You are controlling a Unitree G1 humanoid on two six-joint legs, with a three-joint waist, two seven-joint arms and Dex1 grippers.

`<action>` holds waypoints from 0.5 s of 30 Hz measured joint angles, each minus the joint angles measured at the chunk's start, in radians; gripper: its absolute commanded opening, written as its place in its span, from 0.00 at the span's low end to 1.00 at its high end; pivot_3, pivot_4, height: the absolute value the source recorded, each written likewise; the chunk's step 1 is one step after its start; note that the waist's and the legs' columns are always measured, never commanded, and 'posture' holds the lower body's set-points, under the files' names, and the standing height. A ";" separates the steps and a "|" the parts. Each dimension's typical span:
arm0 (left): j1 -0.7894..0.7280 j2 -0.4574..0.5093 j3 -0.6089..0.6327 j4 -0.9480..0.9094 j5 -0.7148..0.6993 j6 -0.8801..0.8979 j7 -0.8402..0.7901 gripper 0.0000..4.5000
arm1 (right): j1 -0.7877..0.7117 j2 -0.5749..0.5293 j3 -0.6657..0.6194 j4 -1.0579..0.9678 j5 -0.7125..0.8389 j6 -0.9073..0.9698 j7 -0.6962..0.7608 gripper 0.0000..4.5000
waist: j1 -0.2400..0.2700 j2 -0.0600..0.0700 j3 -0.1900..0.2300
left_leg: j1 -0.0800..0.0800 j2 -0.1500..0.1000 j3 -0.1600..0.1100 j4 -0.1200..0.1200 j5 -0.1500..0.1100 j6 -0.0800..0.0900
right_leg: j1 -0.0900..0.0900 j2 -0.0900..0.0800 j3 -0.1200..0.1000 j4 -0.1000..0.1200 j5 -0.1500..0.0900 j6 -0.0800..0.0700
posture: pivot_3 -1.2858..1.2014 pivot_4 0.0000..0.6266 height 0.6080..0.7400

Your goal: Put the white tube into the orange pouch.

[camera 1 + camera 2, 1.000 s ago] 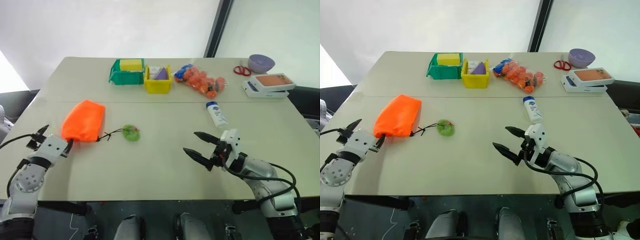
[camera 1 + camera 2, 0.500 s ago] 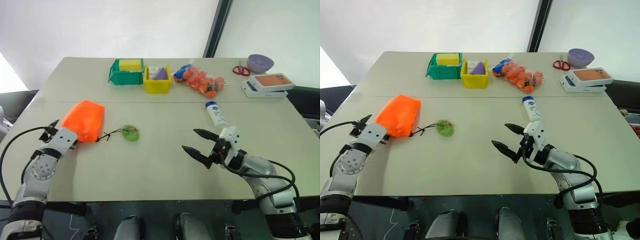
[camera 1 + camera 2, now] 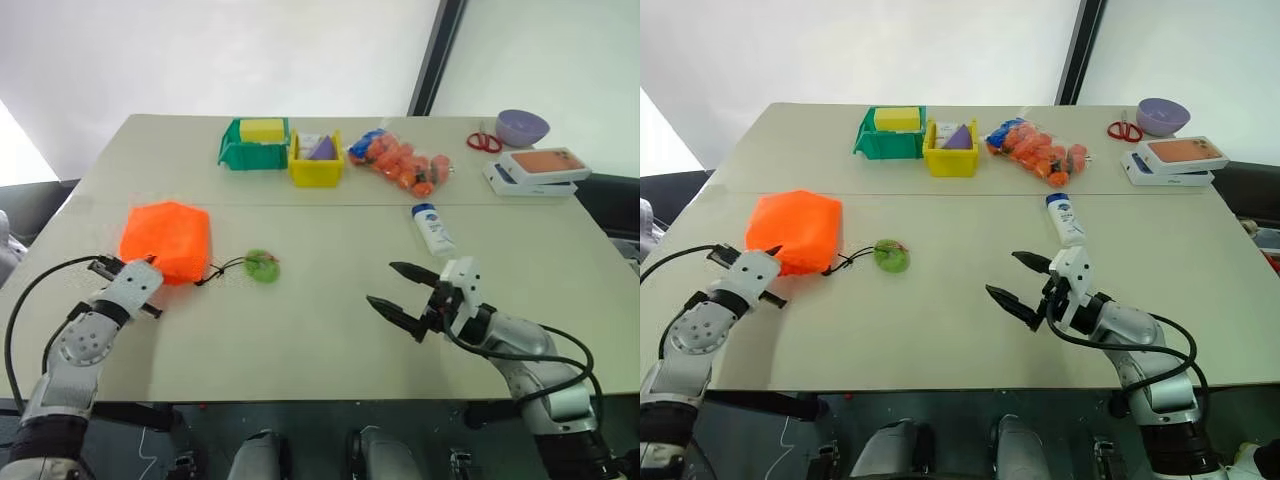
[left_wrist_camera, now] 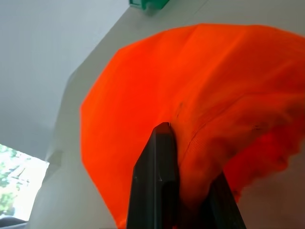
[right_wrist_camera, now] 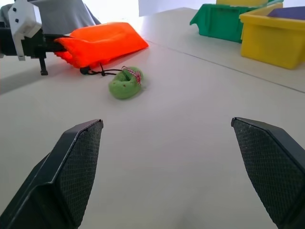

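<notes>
The orange pouch (image 3: 168, 240) is a long way from the white tube, so next my left gripper pulls the pouch to the table's middle (image 3: 272, 285) before my right gripper puts the tube in.
The orange pouch (image 3: 165, 238) lies on the left of the table, its black cord running to a round green tag (image 3: 262, 266). My left gripper (image 3: 150, 273) is at the pouch's near edge and shut on its fabric; in the left wrist view a black finger (image 4: 159, 176) presses into the orange cloth (image 4: 200, 95). The white tube (image 3: 432, 228) with its blue cap lies on the right half of the table, beyond my right gripper (image 3: 381, 283). That gripper is open and holds nothing, a little above the table.
Along the back stand a green bin (image 3: 252, 143), a yellow bin (image 3: 315, 160) and a clear bag of orange pieces (image 3: 400, 160). At the far right are red scissors (image 3: 483, 140), a purple bowl (image 3: 522, 126) and a flat white-and-orange box (image 3: 538, 168).
My left gripper has moved right onto the pouch's near edge and shut on it. The pouch has spread wider at its far left side. The right arm has stayed still.
</notes>
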 measured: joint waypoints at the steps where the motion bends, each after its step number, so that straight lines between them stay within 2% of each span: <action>1: 0.007 -0.011 -0.002 -0.041 -0.020 0.039 -0.019 0.01 | -0.007 0.000 -0.002 0.006 -0.011 -0.007 -0.005 1.00 | 0.000 0.000 0.000 | 0.000 0.000 0.000 0.000 0.000 0.000 | 0.000 0.000 0.000 0.000 0.000 -0.001 | 0.52 0.24 1.00; 6: -0.026 -0.059 -0.036 -0.215 -0.089 0.219 -0.082 0.01 | -0.056 0.003 -0.022 0.107 -0.070 -0.056 -0.052 1.00 | 0.002 0.000 0.000 | 0.000 0.000 0.000 0.004 0.000 0.000 | 0.003 0.001 0.000 0.002 -0.001 -0.002 | 0.52 0.24 1.00; 11: -0.167 -0.154 -0.141 -0.341 -0.116 0.409 -0.100 0.01 | -0.141 0.016 -0.050 0.242 -0.130 -0.122 -0.121 1.00 | 0.002 0.000 0.000 | -0.003 0.000 0.000 0.013 -0.001 0.003 | 0.004 0.002 0.000 0.006 0.000 0.001 | 0.52 0.24 1.00; 15: -0.249 -0.218 -0.192 -0.371 -0.123 0.517 -0.098 0.01 | -0.172 0.016 -0.063 0.327 -0.186 -0.164 -0.183 1.00 | 0.000 0.000 0.000 | -0.002 0.000 0.001 0.014 -0.001 0.003 | 0.004 0.004 0.000 0.008 0.002 0.004 | 0.52 0.24 1.00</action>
